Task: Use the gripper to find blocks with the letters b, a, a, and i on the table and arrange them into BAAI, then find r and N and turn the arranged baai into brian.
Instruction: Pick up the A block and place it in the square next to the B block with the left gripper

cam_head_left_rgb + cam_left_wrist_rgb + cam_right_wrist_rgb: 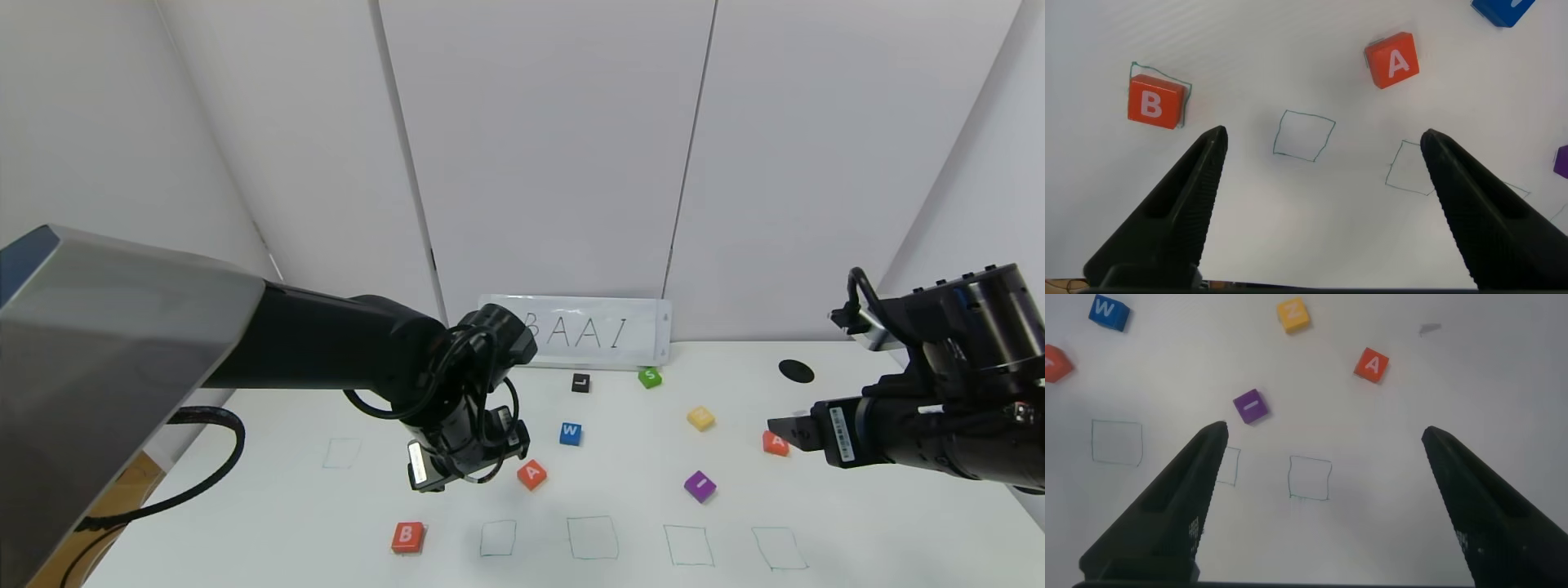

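I expect to find small pen marks hidden at the A block's edge [1392, 60] when I pick up the block, because a thin line [1374, 42] peeks out there.
On the white table [245, 506] the orange-red B block [407, 537] sits on the leftmost green square of the front row. It also shows in the left wrist view [1151, 102]. One A block [531, 474] [1394, 60] lies mid-table. The other A block [775, 443] [1371, 365] is partly behind my right gripper [782, 426]. The purple I block [700, 486] [1249, 406] lies front right. My left gripper [465, 457] hovers open and empty between B and A, jaws wide [1323, 139]. My right gripper is open and empty [1323, 437]. The R block is out of view.
A blue W cube [571, 433], black L cube [580, 382], green S cube [650, 377] and yellow cube [700, 418] lie farther back. A BAAI sign [588, 331] leans on the wall. A black hole [796, 371] is back right. Several empty green squares [593, 537] line the front.
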`<control>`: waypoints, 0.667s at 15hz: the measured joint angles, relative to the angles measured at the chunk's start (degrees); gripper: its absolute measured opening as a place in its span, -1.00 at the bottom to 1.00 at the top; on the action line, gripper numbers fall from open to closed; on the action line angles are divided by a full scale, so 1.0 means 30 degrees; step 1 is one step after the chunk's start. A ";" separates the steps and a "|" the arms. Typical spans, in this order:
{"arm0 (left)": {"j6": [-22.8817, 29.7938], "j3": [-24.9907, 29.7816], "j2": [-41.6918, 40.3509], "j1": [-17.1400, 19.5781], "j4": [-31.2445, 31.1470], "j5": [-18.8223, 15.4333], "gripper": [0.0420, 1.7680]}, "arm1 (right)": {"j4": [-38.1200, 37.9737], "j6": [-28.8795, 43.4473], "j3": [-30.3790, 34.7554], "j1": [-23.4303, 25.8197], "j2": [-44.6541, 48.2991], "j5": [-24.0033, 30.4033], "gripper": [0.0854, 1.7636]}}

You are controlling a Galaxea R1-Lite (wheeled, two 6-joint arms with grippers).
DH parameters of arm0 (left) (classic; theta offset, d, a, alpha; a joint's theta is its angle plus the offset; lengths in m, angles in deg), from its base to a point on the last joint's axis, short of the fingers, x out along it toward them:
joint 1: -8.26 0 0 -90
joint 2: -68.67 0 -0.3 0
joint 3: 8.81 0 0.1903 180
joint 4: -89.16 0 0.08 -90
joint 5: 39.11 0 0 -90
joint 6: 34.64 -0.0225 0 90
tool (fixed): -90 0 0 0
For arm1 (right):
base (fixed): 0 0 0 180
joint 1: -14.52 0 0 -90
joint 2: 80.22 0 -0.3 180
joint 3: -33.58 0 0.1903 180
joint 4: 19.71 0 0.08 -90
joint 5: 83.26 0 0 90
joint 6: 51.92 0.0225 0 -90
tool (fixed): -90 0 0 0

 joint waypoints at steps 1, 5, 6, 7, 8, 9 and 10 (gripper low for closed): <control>-0.0008 -0.0102 0.0264 -0.0110 0.0053 0.0008 0.91 | 0.0028 0.0000 0.0130 -0.0102 -0.0077 -0.0264 0.94; -0.0016 -0.1012 0.1239 -0.0447 -0.0020 0.0073 0.92 | -0.0065 -0.0008 0.0268 -0.0305 0.0037 -0.0167 0.94; -0.0008 -0.1325 0.1487 -0.0496 -0.0028 0.0073 0.92 | -0.0098 -0.0008 0.0268 -0.0317 0.0089 -0.0154 0.94; 0.0102 -0.1747 0.1808 -0.0532 -0.0037 0.0065 0.92 | -0.0102 -0.0008 0.0264 -0.0341 0.0138 -0.0158 0.94; 0.0540 -0.2113 0.2093 -0.0569 -0.0049 0.0065 0.92 | -0.0102 -0.0008 0.0232 -0.0349 0.0171 -0.0175 0.94; 0.1235 -0.2487 0.2377 -0.0622 -0.0057 0.0081 0.93 | -0.0102 -0.0016 0.0228 -0.0354 0.0211 -0.0175 0.94; 0.2064 -0.2893 0.2702 -0.0699 -0.0203 0.0085 0.93 | -0.0098 -0.0024 0.0228 -0.0354 0.0256 -0.0175 0.94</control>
